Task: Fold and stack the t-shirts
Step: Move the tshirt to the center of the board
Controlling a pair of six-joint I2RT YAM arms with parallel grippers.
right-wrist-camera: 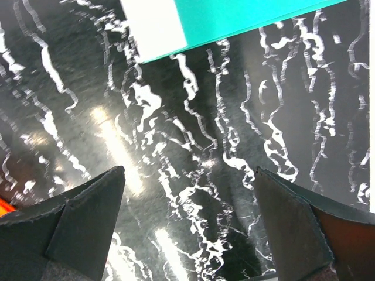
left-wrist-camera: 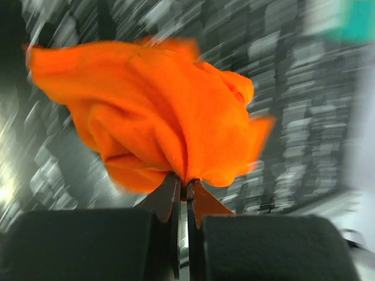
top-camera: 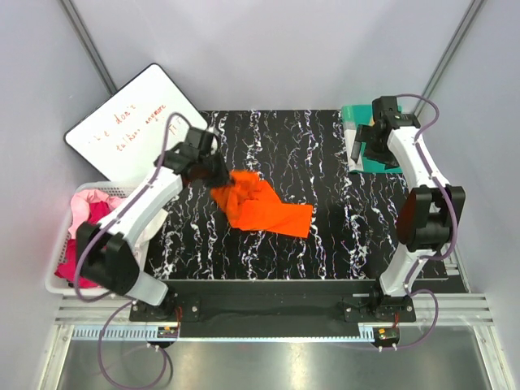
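The orange t-shirt is pinched in a bunch by my left gripper, so next I put it down, grab its end near the basket and stretch it with both grippers.
A bright orange t-shirt lies crumpled on the black marbled table, left of centre. My left gripper is at its upper left corner. In the left wrist view the gripper is shut on a pinch of the orange t-shirt, which bunches up ahead of the jaws; that view is blurred. My right gripper hovers at the far right by the teal mat. Its fingers stand wide open above bare table, with nothing between them. More t-shirts, pale pink and magenta, are heaped in a basket.
The white basket sits off the table's left edge. A whiteboard with red writing leans at the back left. The teal mat, with a white sheet on it, lies at the table's far right corner.
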